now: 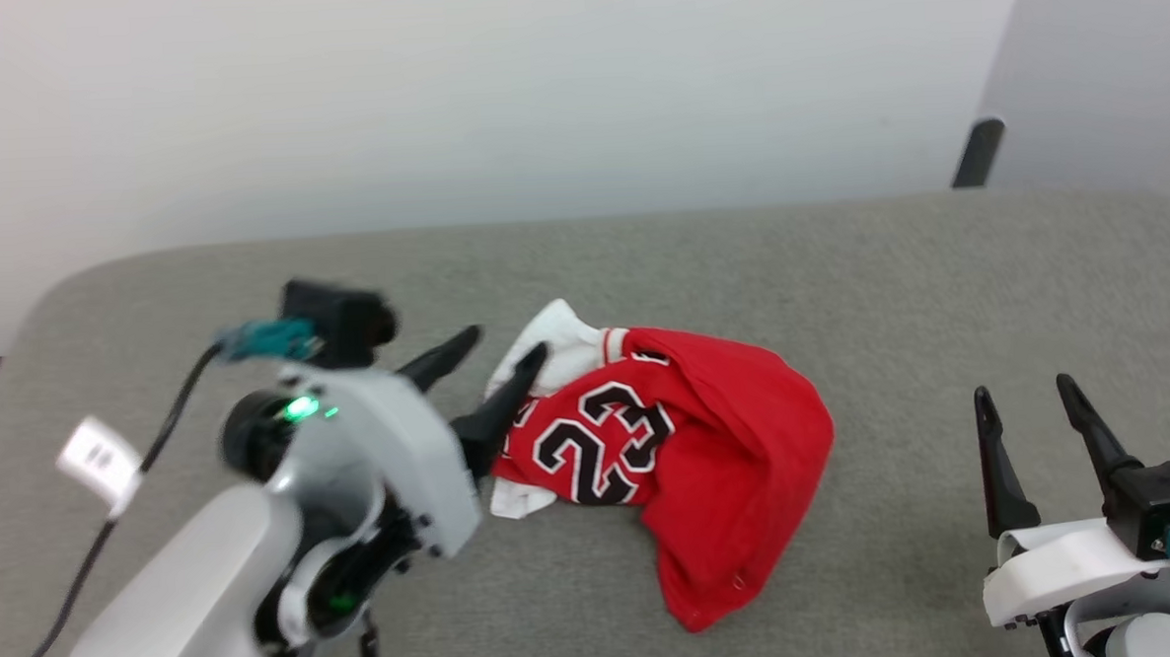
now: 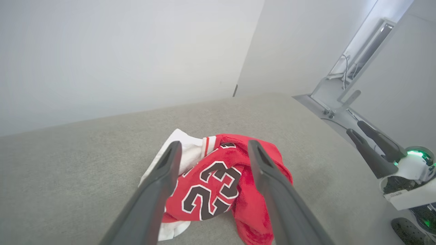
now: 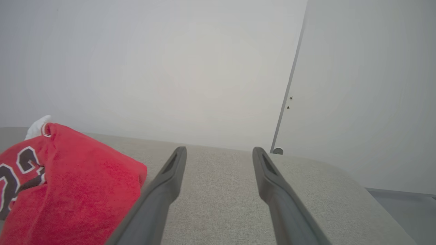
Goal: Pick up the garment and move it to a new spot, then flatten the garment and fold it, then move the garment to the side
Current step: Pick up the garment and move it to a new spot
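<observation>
A striped band runs along the edge of the white part, so the robot should expect a white sleeve to spread out of the heap when it pulls the garment.
The garment, a red jersey with black-and-white "23" numerals and a white inside, lies crumpled in a heap on the grey table. My left gripper hovers open at the heap's left end, one dark finger over the white part, nothing between the fingers. From the left wrist, the garment lies below and between the spread fingers. My right gripper stands open near the table's right front, apart from the cloth. Its wrist camera catches the garment at the left, beside its open fingers.
A pale wall runs behind the table's far edge. A dark post stands at the back right. The table's rounded left corner is near my left arm. My right gripper shows at the right of the left wrist view.
</observation>
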You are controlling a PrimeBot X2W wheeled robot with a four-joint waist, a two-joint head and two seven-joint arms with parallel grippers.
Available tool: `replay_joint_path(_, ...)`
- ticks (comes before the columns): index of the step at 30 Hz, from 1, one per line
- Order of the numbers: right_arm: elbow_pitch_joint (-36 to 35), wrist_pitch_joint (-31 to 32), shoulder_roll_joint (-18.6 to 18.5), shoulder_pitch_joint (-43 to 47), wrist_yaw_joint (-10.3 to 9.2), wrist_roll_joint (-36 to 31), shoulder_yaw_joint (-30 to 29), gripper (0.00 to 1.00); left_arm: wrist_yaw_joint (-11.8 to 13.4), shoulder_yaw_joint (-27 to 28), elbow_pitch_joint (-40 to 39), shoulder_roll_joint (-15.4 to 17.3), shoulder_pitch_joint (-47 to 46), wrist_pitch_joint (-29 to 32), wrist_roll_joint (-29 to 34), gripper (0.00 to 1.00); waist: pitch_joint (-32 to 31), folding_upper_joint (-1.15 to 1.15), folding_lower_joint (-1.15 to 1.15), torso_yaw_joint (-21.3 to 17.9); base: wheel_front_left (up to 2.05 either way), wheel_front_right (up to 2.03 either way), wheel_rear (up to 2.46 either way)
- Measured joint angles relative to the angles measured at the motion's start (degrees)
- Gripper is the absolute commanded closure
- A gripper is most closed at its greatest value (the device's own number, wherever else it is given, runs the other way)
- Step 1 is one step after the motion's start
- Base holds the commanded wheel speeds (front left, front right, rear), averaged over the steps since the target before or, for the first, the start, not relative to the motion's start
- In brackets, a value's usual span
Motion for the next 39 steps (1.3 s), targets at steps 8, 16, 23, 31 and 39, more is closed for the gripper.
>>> replay_joint_path(8, 0.3, 0.0, -0.8, 1.8, 0.0, 1.0, 1.6, 0.0, 0.2, 3.1, 0.1, 4.6, 7.9, -12.8, 4.6, 0.0, -3.3, 0.0, 0.0, 3.5, 0.0, 0.0, 0.0)
replay_joint_path(16, 0.8, 0.0, -1.1, 3.8, 0.0, 1.6, 1.5, 0.0, 0.2, 5.9, 2.7, 5.9, 16.4, -24.5, 6.0, 0.0, -5.7, 0.0, 0.0, 6.1, 0.0, 0.0, 0.0)
replay_joint_path(23, 0.4, -0.1, -1.2, 5.4, 0.0, 1.8, 0.4, 0.0, -0.9, 8.7, 5.5, 7.3, 22.9, -31.5, 7.7, 0.0, -6.9, 0.0, 0.0, 7.1, 0.0, 0.0, 0.0)
replay_joint_path(31, -1.5, -0.1, -1.2, 7.8, 0.0, 1.7, -2.0, 0.0, -3.3, 19.6, 7.2, 4.1, 29.4, -32.4, 11.6, 0.0, -7.2, 0.0, 0.0, 7.1, 0.0, 0.0, 0.0)
replay_joint_path(39, -2.7, -0.1, -0.6, 9.6, 0.0, 1.0, -3.9, 0.0, -8.8, 31.7, 8.1, -2.1, 36.2, -32.5, 18.7, 0.0, -7.0, 0.0, 0.0, 6.4, 0.0, 0.0, 0.0)
